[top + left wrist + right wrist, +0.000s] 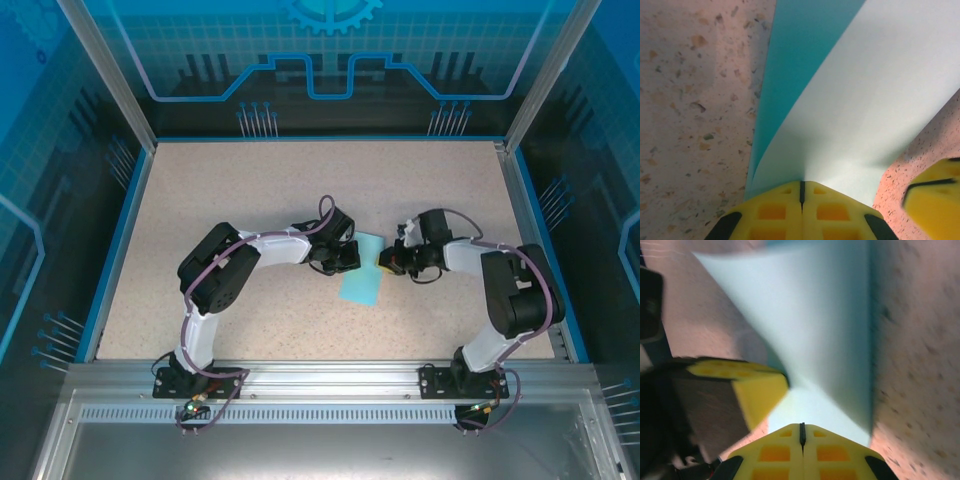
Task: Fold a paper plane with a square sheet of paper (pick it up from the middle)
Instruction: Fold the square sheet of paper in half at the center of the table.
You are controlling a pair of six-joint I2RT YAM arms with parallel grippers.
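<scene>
The paper's fold (860,325) still bulges beyond my right gripper, so my right gripper should move back along it toward the paper's far edge (373,236) while my left gripper pins the paper.
The square sheet of paper (362,275) is light turquoise and lies near the table's middle between both arms, bent over into two layers. In the left wrist view the paper (875,95) rises from my left gripper (802,182), whose yellow fingers are shut on its near edge; a darker underlayer shows on the left. My right gripper (802,426) is shut on the paper (830,325) from the opposite side. From above, the left gripper (347,258) and right gripper (387,262) face each other across the sheet's far part. The paper plane is not formed.
Speckled beige tabletop (250,190) surrounds the sheet, bounded by a blue rim (120,240) and transparent walls. The right gripper's yellow finger (935,200) shows in the left wrist view, and the left gripper's finger (752,387) sits close in the right wrist view.
</scene>
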